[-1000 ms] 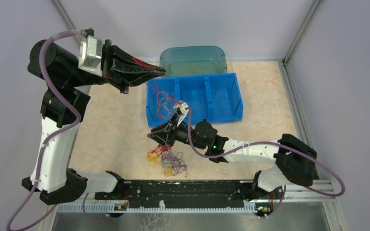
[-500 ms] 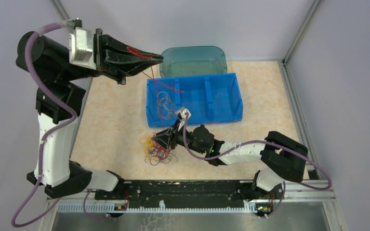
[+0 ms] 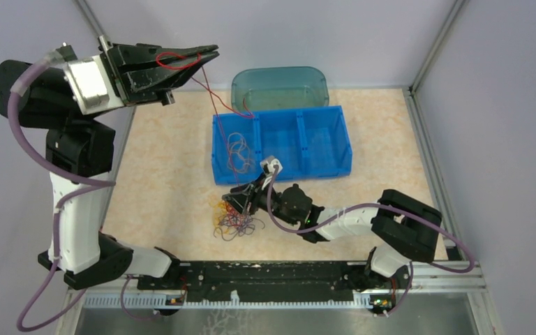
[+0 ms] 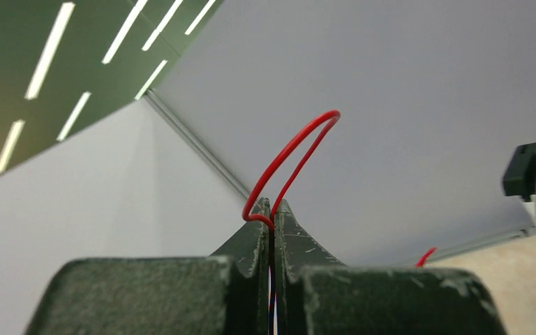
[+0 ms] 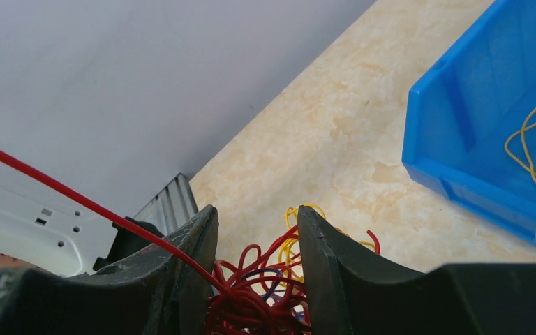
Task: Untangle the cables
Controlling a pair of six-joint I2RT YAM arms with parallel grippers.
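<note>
The tight red cable leads into a clump bunched up in my right gripper's fingers [image 5: 257, 306], so next my right gripper opens and pulls at a red loop [image 5: 250, 251] first.
The cables form a red, yellow and dark purple clump [image 3: 234, 220] hanging above the table, in front of the blue bin. My right gripper [image 3: 232, 206] is low over it. Its jaws stand apart with the clump [image 5: 265, 293] filling the gap between them [image 5: 258, 230]. One red cable [image 3: 213, 87] runs taut from the clump up to my left gripper [image 3: 213, 50], raised high at the back left. That left gripper [image 4: 272, 206] is shut on the red cable, and a red loop [image 4: 293, 150] sticks out past its tips. The taut strand [image 5: 56, 188] crosses my right gripper's left finger.
A blue three-compartment bin [image 3: 283, 112] sits behind the clump, with loose thin cables [image 3: 237, 150] in its left compartment. A yellow one [image 5: 530, 146] shows there in the right wrist view. A teal tub [image 3: 279, 87] stands behind the bin. Walls enclose the table.
My left gripper rose and drew back to the left, pulling the red cable taut. My right gripper came down onto the clump and its jaws widened slightly. The clump shifted a little left.
</note>
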